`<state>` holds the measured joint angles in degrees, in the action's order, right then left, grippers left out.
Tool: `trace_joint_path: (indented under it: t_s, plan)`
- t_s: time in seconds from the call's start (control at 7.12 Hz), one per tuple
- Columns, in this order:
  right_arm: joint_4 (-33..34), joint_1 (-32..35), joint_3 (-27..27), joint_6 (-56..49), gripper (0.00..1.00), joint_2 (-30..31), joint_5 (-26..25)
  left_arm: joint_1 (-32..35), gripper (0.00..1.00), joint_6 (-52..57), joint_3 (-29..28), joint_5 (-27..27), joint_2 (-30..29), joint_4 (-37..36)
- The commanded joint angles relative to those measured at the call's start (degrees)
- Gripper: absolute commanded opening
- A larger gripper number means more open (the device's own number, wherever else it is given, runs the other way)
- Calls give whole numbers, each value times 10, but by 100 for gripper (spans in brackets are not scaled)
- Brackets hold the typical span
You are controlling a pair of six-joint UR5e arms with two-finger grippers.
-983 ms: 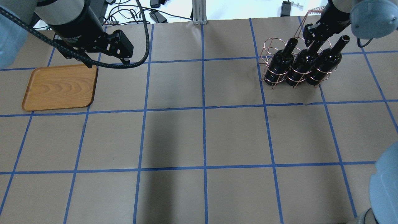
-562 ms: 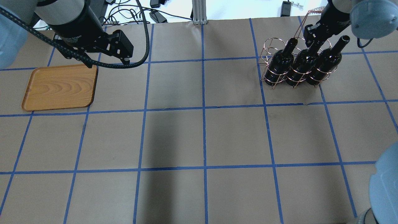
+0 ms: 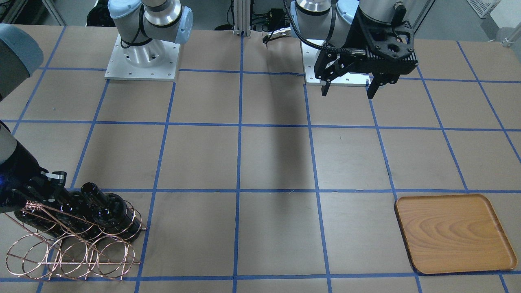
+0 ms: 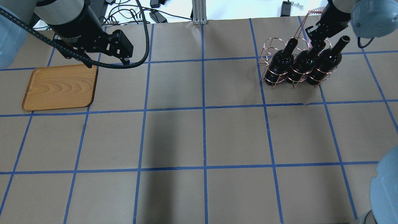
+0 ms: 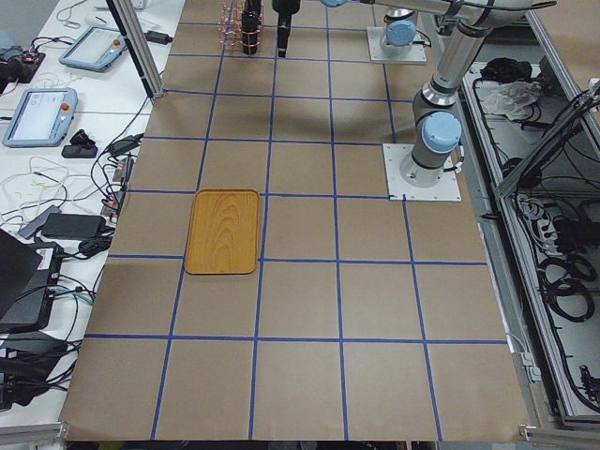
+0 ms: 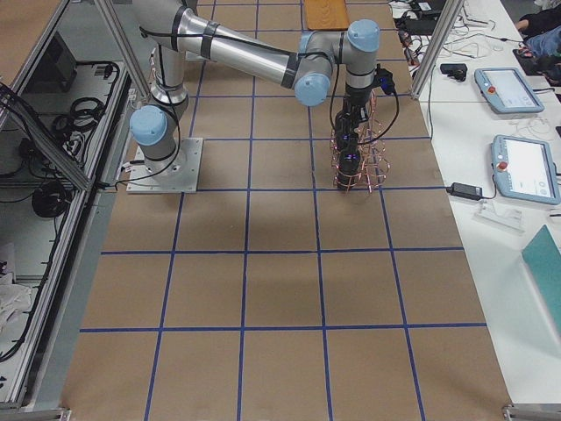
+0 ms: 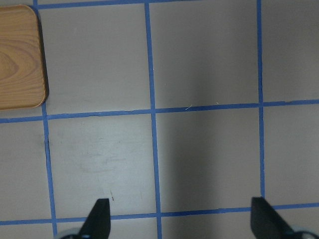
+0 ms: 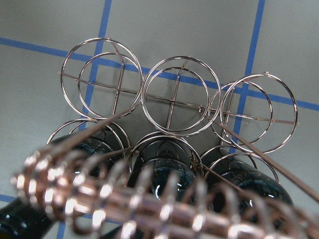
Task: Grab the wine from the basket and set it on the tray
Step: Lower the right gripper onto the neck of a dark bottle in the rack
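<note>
The basket's twisted handle [image 3: 33, 205] is crowding the robot's right gripper at the middle bottle's edge. The right gripper should open, move clear of the handle and take hold of the middle bottle's neck.
Three near-black wine bottles stand upright in the front hoops of the copper wire basket [image 4: 269, 43] at the far right. They are the left bottle [image 4: 279, 63], the middle bottle [image 4: 303, 65] and the right bottle [image 4: 325, 63]. My right gripper [image 4: 317, 36] is at the middle bottle's neck. The right wrist view shows the twisted handle [image 8: 149, 204] close up, bottle shoulders [image 8: 164, 179] below and no fingers. The wooden tray [image 4: 59, 88] lies empty at the far left. My left gripper [image 7: 180, 219] hangs open and empty beside it.
The basket's back row of hoops [image 8: 172, 99] holds nothing. Brown paper with a blue tape grid [image 4: 203, 109] covers the table. Cables and a metal post [image 4: 197, 12] sit beyond the far edge. The arm bases [image 3: 142, 57] stand on the robot's side.
My right gripper has moved back slightly from the middle bottle's neck. The bottles, basket, tray and left arm have not moved.
</note>
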<state>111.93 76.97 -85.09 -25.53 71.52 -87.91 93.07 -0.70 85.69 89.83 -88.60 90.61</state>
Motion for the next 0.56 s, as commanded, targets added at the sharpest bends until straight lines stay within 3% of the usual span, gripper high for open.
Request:
trace_joint_path:
  t_s: [0.0,0.28,0.42]
  plan:
    - [3,0,5,-17,72,-2,-1,0,100,0,0,0,0,0]
    - [4,0,6,-17,91,-2,-1,0,100,0,0,1,0,0]
    - [-2,0,5,-17,91,-2,-1,0,100,0,0,0,0,0]
